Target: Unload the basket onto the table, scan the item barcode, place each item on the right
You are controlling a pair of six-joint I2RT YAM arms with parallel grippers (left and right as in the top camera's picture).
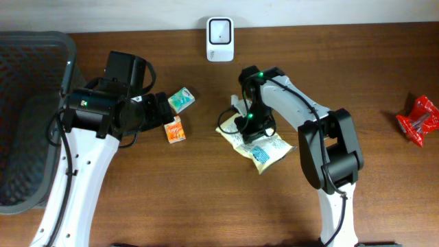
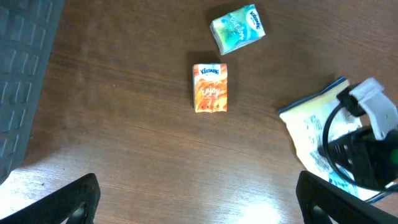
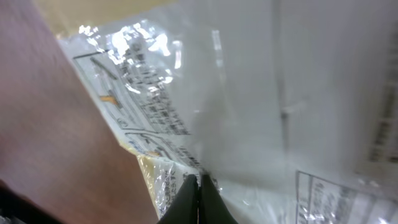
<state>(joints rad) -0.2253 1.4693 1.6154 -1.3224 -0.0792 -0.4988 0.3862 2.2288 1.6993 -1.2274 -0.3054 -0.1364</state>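
Note:
The packet is lying at a slant and my right gripper is covering its upper part (image 1: 232, 127). Next, I turn the packet straight and move back toward its blue end (image 1: 260, 154).
The item is a crinkly yellow, white and blue plastic packet (image 1: 266, 149) lying on the wooden table at centre. My right gripper (image 1: 250, 124) is down on its upper left part. In the right wrist view its fingers (image 3: 199, 186) are pressed together on the packet's clear printed film (image 3: 261, 93). No barcode is readable. A white scanner (image 1: 220, 39) stands at the table's back edge. My left gripper (image 2: 199, 205) hovers wide open over bare wood at the left, with nothing between its fingers. The packet's edge (image 2: 308, 127) shows at the right of its view.
An orange tissue pack (image 1: 175, 129) and a green tissue pack (image 1: 181, 100) lie just beside my left gripper. A dark mesh basket (image 1: 27, 116) fills the far left. A red packet (image 1: 418, 121) lies at the far right.

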